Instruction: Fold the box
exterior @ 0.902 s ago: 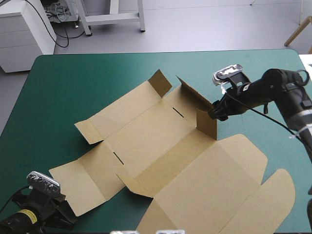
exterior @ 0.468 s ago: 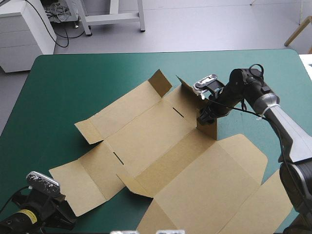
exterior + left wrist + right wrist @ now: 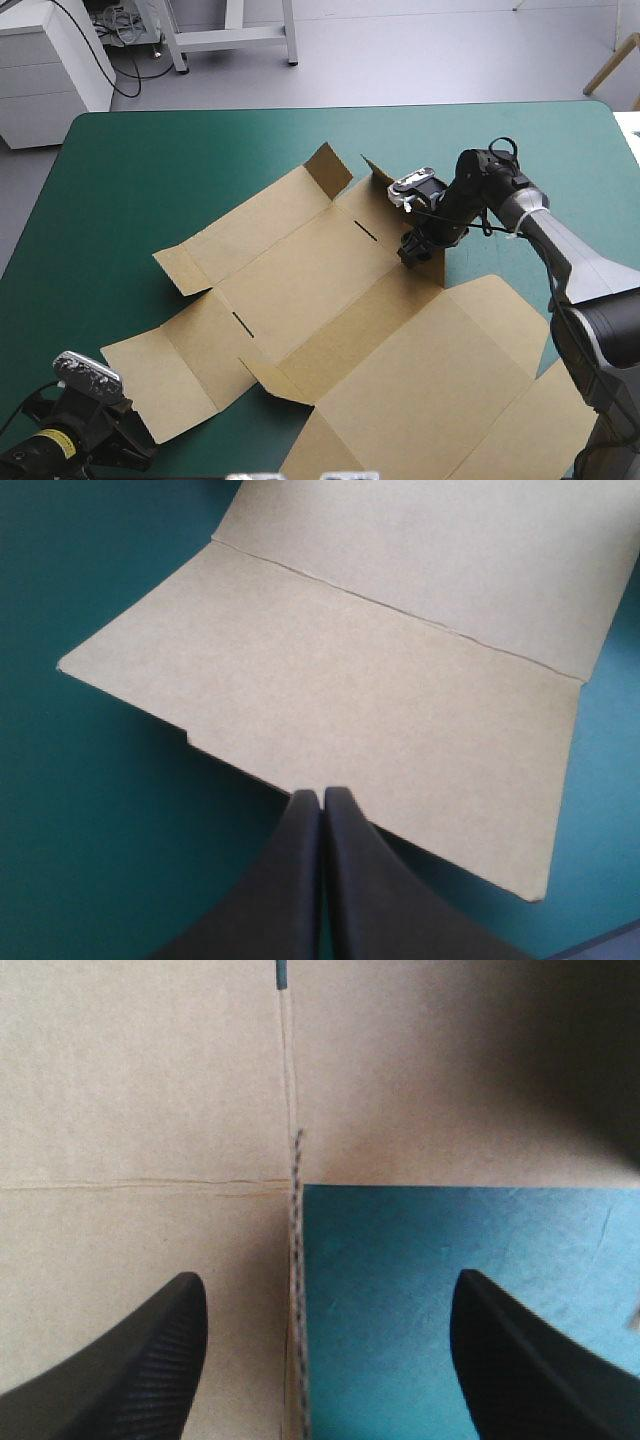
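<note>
I expect the whole brown box (image 3: pixel 310 275) to swing around, still spread out, when I pull the upright flap (image 3: pixel 432 264), because that flap joins the spread panels at a crease.
The brown box (image 3: pixel 300 270) lies as a cut sheet spread across the teal-green cover. One wall (image 3: pixel 398 200) stands raised at the far right of its middle panel. My right gripper (image 3: pixel 415 245) sits open over that wall's near corner. In the right wrist view the gripper (image 3: pixel 327 1280) straddles the upright board edge (image 3: pixel 297 1320), with brown panel on one side and cover on the other. My left gripper (image 3: pixel 138 452) rests shut at the table's near left corner. In the left wrist view its tip (image 3: pixel 322 798) touches or just overlaps the rim of the flat side flap (image 3: pixel 340 700).
The box's wide lid panel (image 3: pixel 450 370) reaches toward the table's near right edge. A small flap (image 3: pixel 328 168) stands up at the sheet's far side. Teal-green cover (image 3: pixel 150 170) shows between the sheet and the table's far left corner.
My right arm has swung left from outside the raised wall, and its gripper now hangs over the wall's near corner. The left arm and the sheet have stayed still.
</note>
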